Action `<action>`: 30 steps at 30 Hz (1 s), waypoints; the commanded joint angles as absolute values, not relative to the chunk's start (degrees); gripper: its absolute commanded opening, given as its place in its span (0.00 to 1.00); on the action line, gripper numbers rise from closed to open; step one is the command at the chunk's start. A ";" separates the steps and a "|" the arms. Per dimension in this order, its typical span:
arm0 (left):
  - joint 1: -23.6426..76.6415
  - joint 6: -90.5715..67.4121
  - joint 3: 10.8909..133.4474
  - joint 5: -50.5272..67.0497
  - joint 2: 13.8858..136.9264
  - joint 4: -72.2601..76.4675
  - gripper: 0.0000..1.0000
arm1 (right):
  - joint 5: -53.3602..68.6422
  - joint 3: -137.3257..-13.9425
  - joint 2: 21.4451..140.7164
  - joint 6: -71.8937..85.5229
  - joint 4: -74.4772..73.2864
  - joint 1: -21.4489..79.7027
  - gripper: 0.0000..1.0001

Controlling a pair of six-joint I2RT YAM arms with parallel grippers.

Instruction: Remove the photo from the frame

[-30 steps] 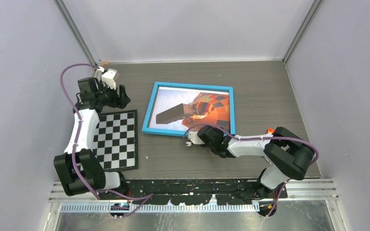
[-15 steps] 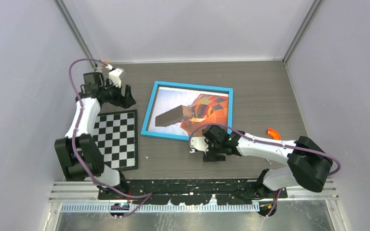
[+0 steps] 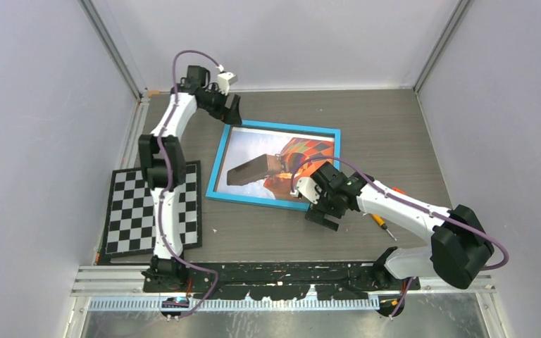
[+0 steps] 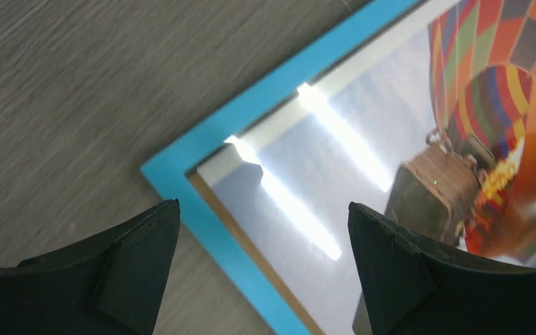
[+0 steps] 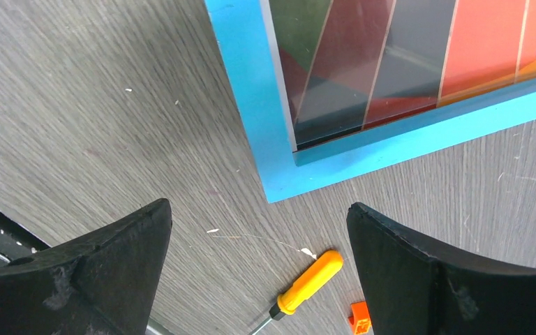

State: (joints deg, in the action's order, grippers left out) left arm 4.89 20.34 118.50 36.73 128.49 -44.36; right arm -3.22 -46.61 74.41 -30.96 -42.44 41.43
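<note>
Next, I pull the frame's far corner (image 3: 229,129) nearer with my left gripper, as the frame lies with its long edges crosswise (image 3: 257,200), turning it until they face my grippers.
The frame (image 3: 218,164), with its bright-blue border, lies face up and slightly skewed mid-table. Behind its glass is the photo (image 3: 282,162) of an orange-red balloon. My left gripper (image 3: 231,113) hovers open over the frame's far left corner. In the left wrist view that corner (image 4: 181,174) and the glare-streaked photo (image 4: 391,139) show between the spread fingers of the left gripper (image 4: 263,204). My right gripper (image 3: 322,215) is open just off the near right corner. The right wrist view shows that corner (image 5: 279,181), the photo (image 5: 405,63) and bare table under the right gripper (image 5: 258,204).
A black-and-white checkerboard (image 3: 123,211) lies at the near left, with the left arm reaching over it. An orange-handled screwdriver (image 3: 380,223) (image 5: 307,283) and a small orange piece (image 5: 358,317) lie beside the right arm. Grey walls close in the table.
My left arm swung from beside the checkerboard up to the frame's far left corner, opening wider. My right gripper opened and shifted right to the near right corner. The screwdriver now shows.
</note>
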 commanded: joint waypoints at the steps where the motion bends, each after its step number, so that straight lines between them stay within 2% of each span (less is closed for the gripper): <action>1: 6.84 12.00 131.79 35.69 138.27 -43.57 0.92 | -6.91 -47.95 75.63 -26.93 -40.12 41.39 1.00; 6: 8.84 10.65 144.23 32.68 148.58 -43.36 0.98 | -6.72 -48.84 79.92 -27.81 -36.95 41.33 1.00; 13: 10.27 16.31 141.36 32.28 149.69 -47.13 1.00 | -9.30 -47.84 86.45 -31.06 -28.50 41.38 1.00; 16: 10.28 19.50 139.32 32.50 148.19 -48.87 0.99 | -10.94 -47.38 89.17 -32.45 -26.74 41.01 1.00; 20: 10.29 25.55 139.98 33.45 147.71 -58.55 0.96 | -10.36 -47.60 90.57 -33.58 -28.00 37.34 1.00; 30: 10.31 32.35 130.58 35.95 142.65 -70.07 0.84 | -13.09 -47.48 93.36 -40.36 -27.07 28.65 1.00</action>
